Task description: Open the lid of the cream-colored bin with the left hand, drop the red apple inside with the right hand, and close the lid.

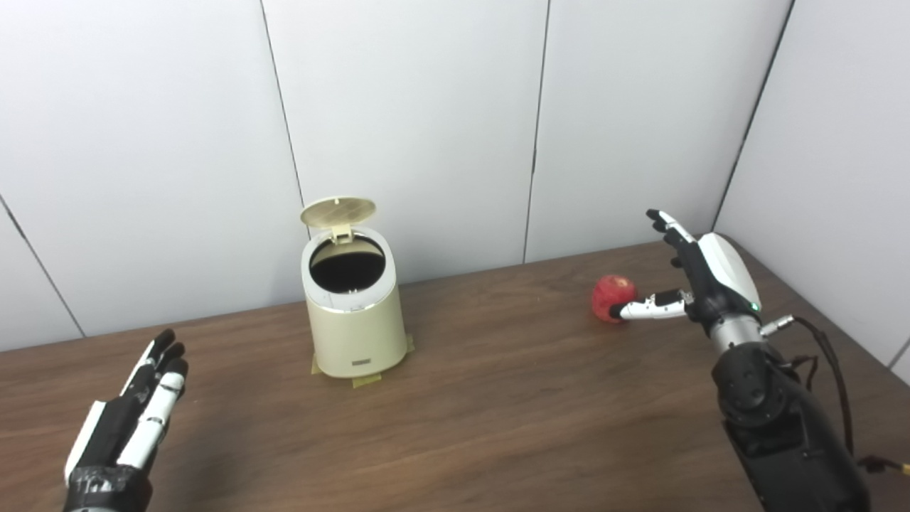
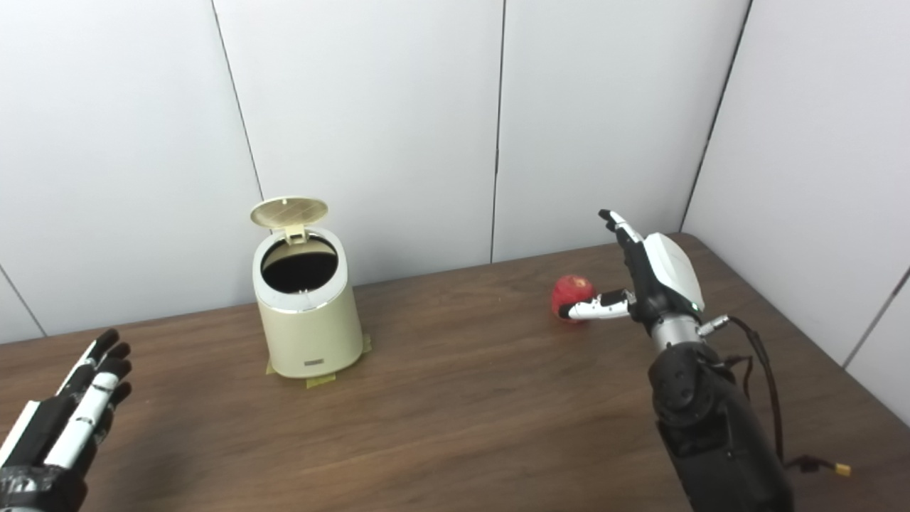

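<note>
My gripper will drop the red apple (image 1: 612, 298), and the apple will fall through the bin's dark opening (image 1: 347, 267) and out of sight, because the opening is wider than the apple.
The cream-colored bin (image 1: 355, 320) stands on the wooden table, left of centre, with its round lid (image 1: 338, 211) flipped up behind a dark open mouth. A red apple (image 1: 613, 298) lies on the table at the right, near the back wall. My right hand (image 1: 700, 274) is open right beside the apple, its thumb stretched across the apple's front and its fingers raised above and to the right; it does not hold the fruit. My left hand (image 1: 138, 412) hovers open over the front left of the table, well away from the bin.
White wall panels close off the back and the right side. Strips of yellowish tape (image 1: 366, 380) stick out under the bin's base. The brown table (image 1: 512, 412) stretches bare between bin and apple. A cable (image 1: 832, 370) trails from my right wrist.
</note>
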### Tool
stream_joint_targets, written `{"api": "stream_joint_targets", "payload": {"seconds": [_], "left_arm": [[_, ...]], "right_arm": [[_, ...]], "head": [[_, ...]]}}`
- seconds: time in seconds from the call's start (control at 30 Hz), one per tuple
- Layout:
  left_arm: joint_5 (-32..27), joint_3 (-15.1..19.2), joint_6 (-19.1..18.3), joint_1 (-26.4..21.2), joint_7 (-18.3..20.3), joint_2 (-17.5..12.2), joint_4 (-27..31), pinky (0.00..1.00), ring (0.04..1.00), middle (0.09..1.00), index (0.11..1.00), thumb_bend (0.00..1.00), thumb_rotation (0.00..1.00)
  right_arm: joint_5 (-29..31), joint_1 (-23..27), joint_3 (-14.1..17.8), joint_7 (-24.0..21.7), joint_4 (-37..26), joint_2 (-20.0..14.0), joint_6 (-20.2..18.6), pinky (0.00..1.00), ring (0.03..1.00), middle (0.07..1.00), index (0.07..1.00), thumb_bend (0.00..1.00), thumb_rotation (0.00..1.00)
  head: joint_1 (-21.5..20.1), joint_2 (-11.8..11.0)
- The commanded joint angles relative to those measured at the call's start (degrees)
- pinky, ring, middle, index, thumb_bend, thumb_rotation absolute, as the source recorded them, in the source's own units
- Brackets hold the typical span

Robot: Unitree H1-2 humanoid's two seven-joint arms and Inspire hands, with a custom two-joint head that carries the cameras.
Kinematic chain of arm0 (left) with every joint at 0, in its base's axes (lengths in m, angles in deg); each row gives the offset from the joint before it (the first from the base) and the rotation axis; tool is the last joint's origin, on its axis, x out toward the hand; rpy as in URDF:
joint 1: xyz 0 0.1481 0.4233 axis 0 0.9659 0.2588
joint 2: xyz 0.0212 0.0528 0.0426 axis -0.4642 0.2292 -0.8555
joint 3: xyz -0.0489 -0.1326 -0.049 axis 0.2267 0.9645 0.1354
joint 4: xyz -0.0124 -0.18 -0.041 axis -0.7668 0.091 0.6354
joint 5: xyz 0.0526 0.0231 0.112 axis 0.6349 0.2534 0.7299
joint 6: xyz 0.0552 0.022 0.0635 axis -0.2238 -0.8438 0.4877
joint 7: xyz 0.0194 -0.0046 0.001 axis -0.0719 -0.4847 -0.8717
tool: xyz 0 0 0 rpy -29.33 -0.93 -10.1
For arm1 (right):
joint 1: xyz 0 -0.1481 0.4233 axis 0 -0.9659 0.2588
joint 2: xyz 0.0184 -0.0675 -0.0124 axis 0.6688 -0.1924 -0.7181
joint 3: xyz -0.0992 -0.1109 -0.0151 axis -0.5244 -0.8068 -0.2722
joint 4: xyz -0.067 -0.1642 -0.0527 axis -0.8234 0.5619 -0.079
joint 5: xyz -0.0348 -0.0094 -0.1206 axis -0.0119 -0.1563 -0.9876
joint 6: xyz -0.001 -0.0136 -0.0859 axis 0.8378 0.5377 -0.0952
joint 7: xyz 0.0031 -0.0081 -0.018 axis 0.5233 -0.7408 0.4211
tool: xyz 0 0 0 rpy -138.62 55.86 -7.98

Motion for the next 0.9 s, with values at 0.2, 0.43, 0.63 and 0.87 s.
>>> {"api": "stream_joint_targets", "payload": {"seconds": [0.2, 0.43, 0.63, 0.87], "left_arm": [[-2.46, -0.87, -0.67, -1.52, 0.36, -1.46, 2.85, 1.00, 1.000, 0.986, 1.000, 0.37, 0.63], [-3.33, -1.71, -1.46, -1.32, 0.97, -2.24, 3.37, 1.00, 1.000, 0.998, 1.000, 0.37, 0.62], [-4.03, -2.08, -1.87, -1.21, 1.36, -2.81, 3.71, 1.00, 1.000, 1.000, 1.000, 0.36, 0.63], [-4.11, -2.64, -2.28, -1.05, 0.84, -3.34, 4.79, 1.00, 1.000, 1.000, 1.000, 0.35, 0.63]], "right_arm": [[-0.06, 7.31, -2.51, -2.74, 7.89, -4.52, -0.01, 0.71, 0.876, 0.904, 0.913, 0.87, 0.15], [3.03, 12.10, -2.87, -5.62, 13.48, -5.16, -0.13, 0.76, 0.874, 0.894, 0.886, 0.90, 0.14], [2.65, 14.52, -5.20, -7.03, 16.94, -6.27, 0.23, 0.76, 0.868, 0.884, 0.871, 0.92, 0.14], [3.92, 15.88, -5.55, -3.67, 23.03, -5.95, 3.78, 0.73, 0.815, 0.839, 0.826, 0.90, 0.13]], "head": [[-0.59, 0.01], [-0.69, -0.35], [-0.82, -0.47], [-0.69, -0.31]]}}
